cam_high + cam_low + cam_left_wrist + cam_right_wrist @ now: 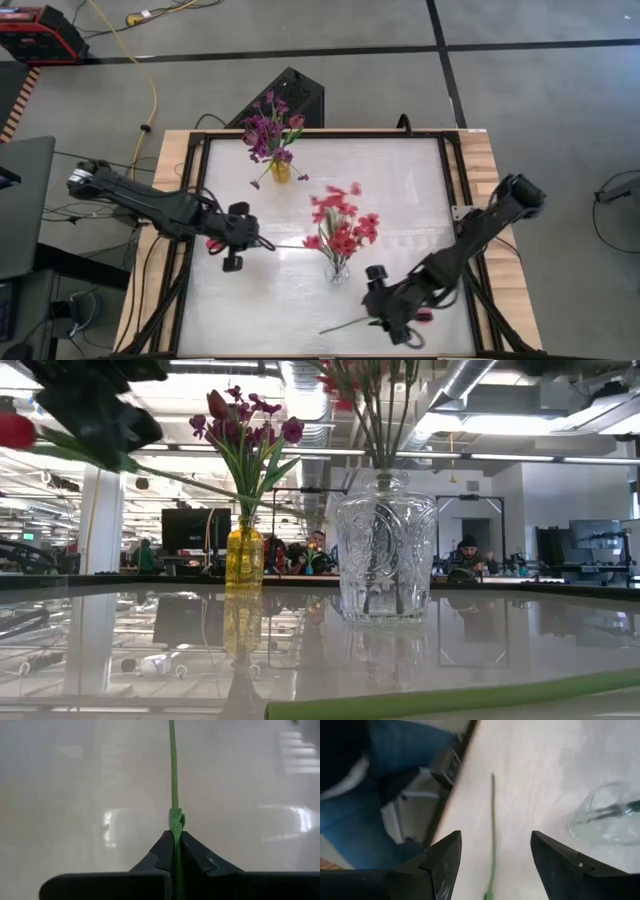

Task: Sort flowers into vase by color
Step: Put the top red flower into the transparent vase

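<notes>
The red tulip (214, 244) is held by its head end in my left gripper with the stem level. My right gripper should grab the stem (174, 792) just beyond the leaf.
My left gripper (252, 243) (175, 842) hangs over the table's left half, shut on a red tulip (215, 245) (14, 430). The tulip's thin green stem (285, 245) points toward the clear glass vase (337, 268) (385, 550), which holds the red flowers (340, 222). A small yellow vase (280, 171) (243, 555) near the far edge holds purple sprays and a maroon tulip (268, 130). My right gripper (388, 322) (495, 850) is open near the near edge. Its fingers stand on either side of a stem (492, 820) (345, 325) that lies flat on the table. My left gripper pinches the tulip's stem (175, 822) between its two fingers, close to the flower head, which sits behind the fingers. The fingers point steeply down over the table's left side. The stem runs straight out past them, nearly level, and the flower is lifted clear of the table.
The glossy white tabletop (400, 190) is framed by wooden edges (485, 170). A black box (290, 98) and cables lie on the floor beyond the far edge. A person's legs in blue jeans (380, 775) are at the near edge, beside my right gripper.
</notes>
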